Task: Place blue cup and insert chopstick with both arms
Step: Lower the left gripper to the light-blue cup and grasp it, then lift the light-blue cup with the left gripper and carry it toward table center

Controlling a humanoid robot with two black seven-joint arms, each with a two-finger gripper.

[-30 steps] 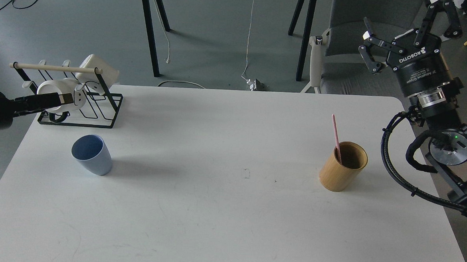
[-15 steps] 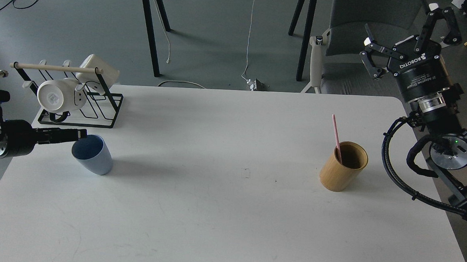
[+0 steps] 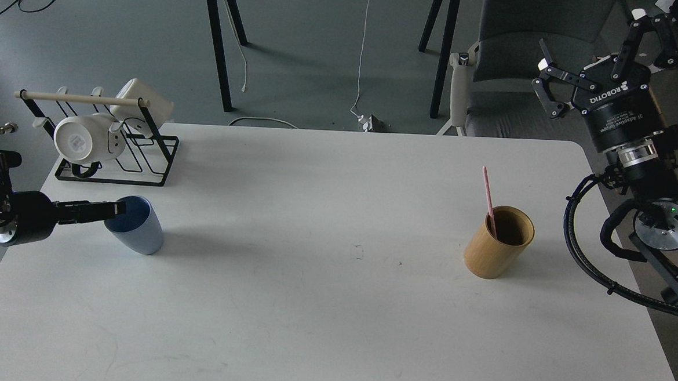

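The pinkish-red chopstick (image 3: 488, 191) is leaning against the wide bamboo holder's rim (image 3: 493, 212), so it will tip against the blue cup's rim once I let go of it inside.
The blue cup (image 3: 141, 231) stands upright on the white table (image 3: 332, 318) at the left. My left gripper (image 3: 119, 207) reaches in from the left edge, seen side-on as one dark bar. Its tip is at the cup's near-left rim, and I cannot tell whether it touches. The pinkish-red chopstick (image 3: 487, 195) stands leaning in a tan bamboo holder (image 3: 497, 243) at the right. My right gripper (image 3: 604, 56) is open and empty, raised beyond the table's far right corner, well above and right of the holder.
A black wire rack (image 3: 135, 156) with a wooden rod holds white mugs (image 3: 83, 137) at the table's far left, just behind the cup. A grey chair (image 3: 514, 60) and black table legs (image 3: 219, 45) stand beyond the table's far edge.
My left gripper has dropped from the rack's height down to the blue cup's rim. My right gripper has drifted to the right and slightly down. The cup, chopstick and holder have not moved.
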